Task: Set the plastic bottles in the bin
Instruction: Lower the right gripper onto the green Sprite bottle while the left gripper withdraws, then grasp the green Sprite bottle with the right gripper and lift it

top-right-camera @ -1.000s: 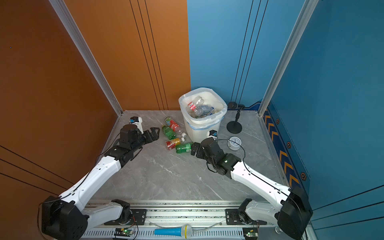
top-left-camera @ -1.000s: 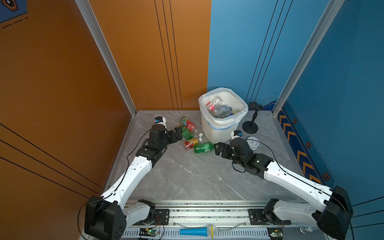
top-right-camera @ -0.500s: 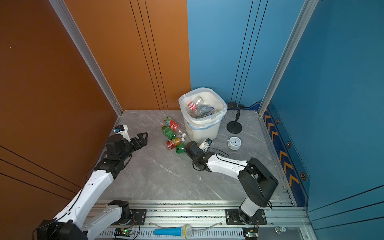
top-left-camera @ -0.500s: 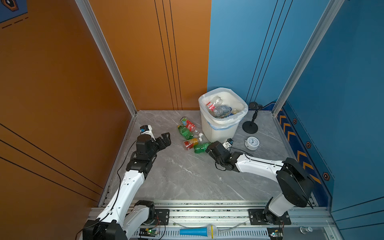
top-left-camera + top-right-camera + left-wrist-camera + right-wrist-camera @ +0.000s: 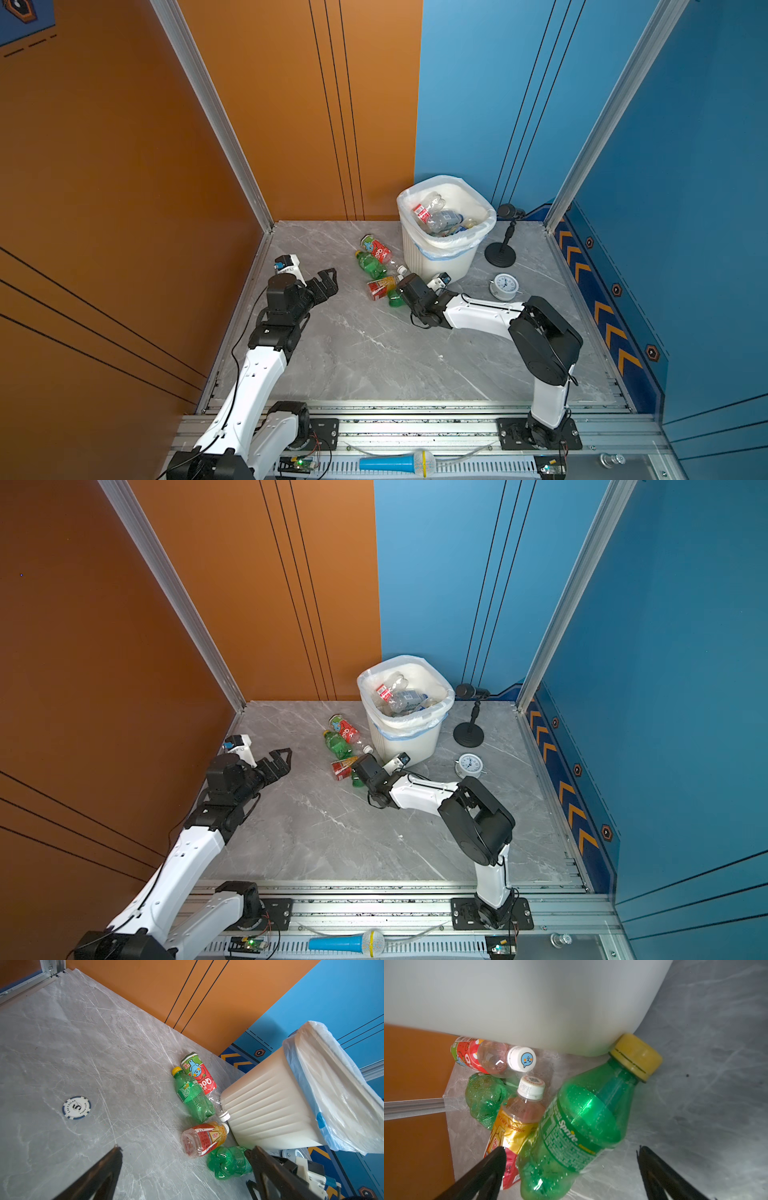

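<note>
The Sprite bottle's yellow cap (image 5: 627, 1046) is against the bin and my left gripper is far away, so my right gripper should pull the Sprite bottle clear (image 5: 572, 1136) before lifting it in.
Several plastic bottles lie by the bin's (image 5: 440, 266) left foot: a red-labelled clear one (image 5: 377, 249), a green one (image 5: 371, 265), a red-and-yellow one (image 5: 381, 287) and a green Sprite bottle (image 5: 583, 1118). More bottles (image 5: 436, 216) sit inside the white lined bin (image 5: 409, 742). My right gripper (image 5: 571, 1149) is low at the floor, open, with its fingers either side of the Sprite bottle's lower half; the yellow cap (image 5: 636, 1056) touches the bin. My left gripper (image 5: 326, 284) hangs open and empty, well left of the bottles (image 5: 193, 1095).
A white alarm clock (image 5: 505, 286) and a black microphone stand (image 5: 500, 253) stand right of the bin. A poker chip (image 5: 76, 1107) lies on the grey floor at the left. Orange and blue walls close in the back and sides. A blue toy microphone (image 5: 395, 462) lies on the front rail.
The left gripper has drawn back from the bottles toward the left wall. The right arm has folded, and its gripper has moved left and down over the Sprite bottle. Both grippers stay open.
</note>
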You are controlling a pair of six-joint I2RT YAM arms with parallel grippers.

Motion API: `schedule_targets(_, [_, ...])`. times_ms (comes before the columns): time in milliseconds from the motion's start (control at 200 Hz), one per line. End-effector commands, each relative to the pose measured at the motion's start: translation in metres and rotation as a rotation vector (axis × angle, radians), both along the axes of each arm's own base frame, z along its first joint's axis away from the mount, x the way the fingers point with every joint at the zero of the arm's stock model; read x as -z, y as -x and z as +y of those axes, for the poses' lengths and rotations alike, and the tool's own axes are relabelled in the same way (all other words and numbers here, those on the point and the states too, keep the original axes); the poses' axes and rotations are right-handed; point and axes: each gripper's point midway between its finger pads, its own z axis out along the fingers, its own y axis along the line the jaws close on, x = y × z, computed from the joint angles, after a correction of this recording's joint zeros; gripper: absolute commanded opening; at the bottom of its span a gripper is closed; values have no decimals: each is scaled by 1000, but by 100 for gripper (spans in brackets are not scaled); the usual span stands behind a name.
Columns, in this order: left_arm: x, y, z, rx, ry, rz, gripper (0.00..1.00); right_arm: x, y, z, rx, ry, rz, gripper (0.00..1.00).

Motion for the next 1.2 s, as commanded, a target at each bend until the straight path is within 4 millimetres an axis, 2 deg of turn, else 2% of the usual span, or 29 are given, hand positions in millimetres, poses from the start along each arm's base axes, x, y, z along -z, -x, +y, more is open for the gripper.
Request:
schedule_targets(0, [1,3,0,2,11,-2,98,21,-2,-10,55,7,72,100])
schedule_targets(165, [2,4,1,0,9,1,98,38,-7,-7,69,-1,105,100])
schedule_targets(325, [2,5,2,-3,4,5,98,49,-8,-12,90,1,134,96])
schedule_targets(371, [4,5,2,-5,3,10,98,50,-8,-11,89,-8,136,93])
schedule_targets(536, [4,5,2,-4,4,11,98,54,-5,-14,81,-25,141,70])
schedule_targets(701, [4,6,2,-7,3,14,98,55,1,-19,68,-45,137,60])
schedule_targets(811, [7,6,3,-9,6,21,98,42,4,-21,32,-31,101,57])
schedule_targets(926, [9,5,3,-13,11,28,98,19,12,-24,-11,9,48,57])
schedule_targets(1097, [14,4,4,-13,21,46,98,-13,37,-37,-72,71,-16,56])
schedule_targets(1197, [19,1,3,-9,35,63,98,-46,53,-53,-120,157,-80,56])
